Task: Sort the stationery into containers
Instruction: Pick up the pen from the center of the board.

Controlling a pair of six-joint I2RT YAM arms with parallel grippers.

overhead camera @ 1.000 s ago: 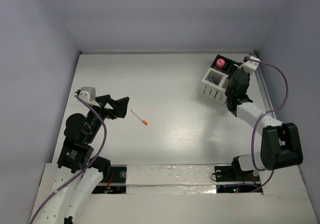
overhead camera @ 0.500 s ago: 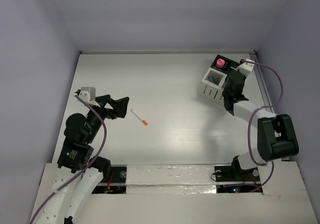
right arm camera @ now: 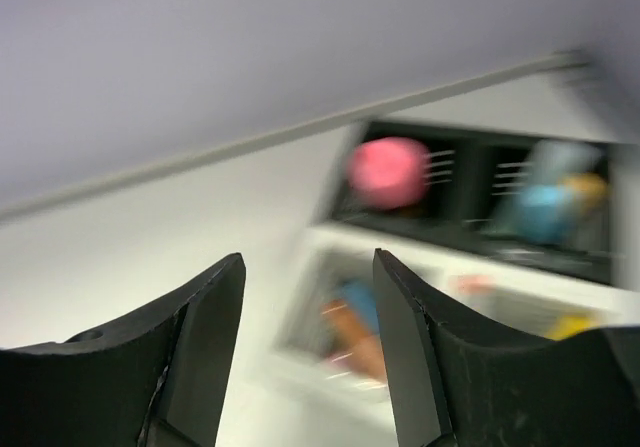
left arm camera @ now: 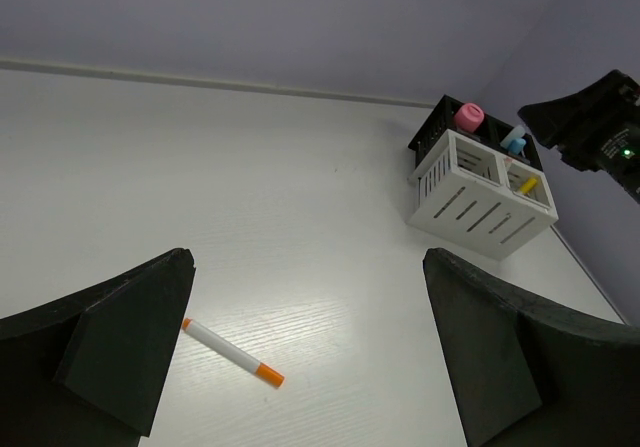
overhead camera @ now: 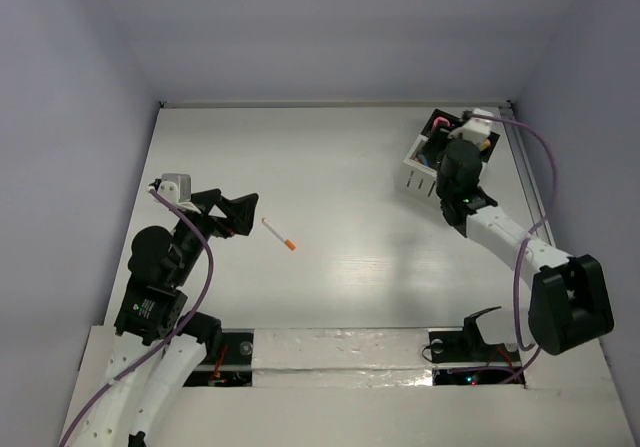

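Observation:
My right gripper should keep moving open toward the stick's white body [overhead camera: 272, 228] until the fingers are on both sides of it, because the white orange-tipped stick [overhead camera: 279, 234] lies clear of my left gripper.
One thin white orange-tipped stick [overhead camera: 279, 234] lies on the table, just right of my left gripper [overhead camera: 238, 210]. In the left wrist view the stick [left arm camera: 232, 351] sits low between the wide-open fingers of that gripper [left arm camera: 305, 297], nearer the left one and touching neither. The white slatted organizer [overhead camera: 418, 174] with its black back section [overhead camera: 437, 123] stands at the far right. My right gripper [overhead camera: 452, 153] hovers over it, and in its own blurred view it [right arm camera: 308, 267] is open and empty. A pink cylinder [right arm camera: 388, 172] stands in the black section, and blue and orange pieces [right arm camera: 352, 329] lie in a white compartment.
In the left wrist view the organizer [left arm camera: 470, 212] also holds a blue piece [left arm camera: 515, 145] and a yellow piece [left arm camera: 527, 183]. The back wall and right wall run close behind the organizer. My right arm's cable [overhead camera: 545, 167] loops beside it.
My right gripper has opened and swung further over the organizer, now covering the pink cylinder in the top view. The left arm and the stick have not moved.

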